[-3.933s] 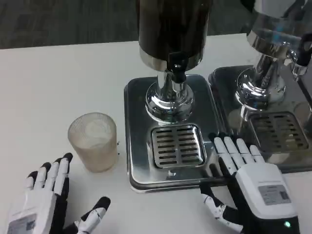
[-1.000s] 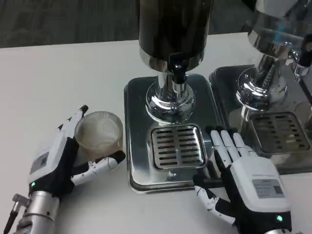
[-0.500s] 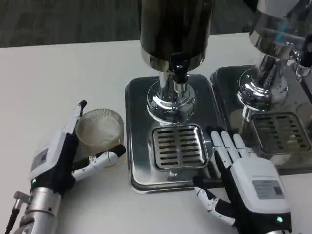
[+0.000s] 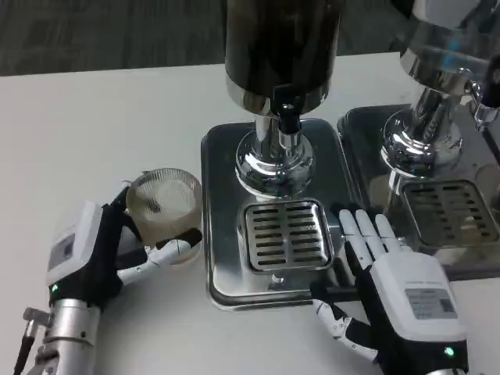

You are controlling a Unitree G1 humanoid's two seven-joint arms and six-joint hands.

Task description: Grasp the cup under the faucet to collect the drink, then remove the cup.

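Note:
The drink dispenser (image 4: 281,43) looks dark above the black faucet. I expect the cup (image 4: 165,206) to catch dark brown drink when I hold the cup underneath.
A frosted translucent cup (image 4: 164,205) stands on the white table just left of the steel drip tray (image 4: 221,269). My left hand (image 4: 101,250) wraps around it, with the thumb across its front and the fingers behind it. The cup looks slightly tilted toward the tray. Above the slotted grate (image 4: 287,233) hangs the black faucet (image 4: 287,117) of the dark drink dispenser (image 4: 280,47). My right hand (image 4: 391,289) lies flat and open on the tray's right edge, fingers spread and holding nothing.
A second steel dispenser (image 4: 437,86) with its own drip tray (image 4: 461,258) stands at the right. The white table (image 4: 94,133) stretches to the left and behind the cup.
My left hand has closed its fingers around the cup, and the cup has shifted a little toward the drip tray. The right hand stays put.

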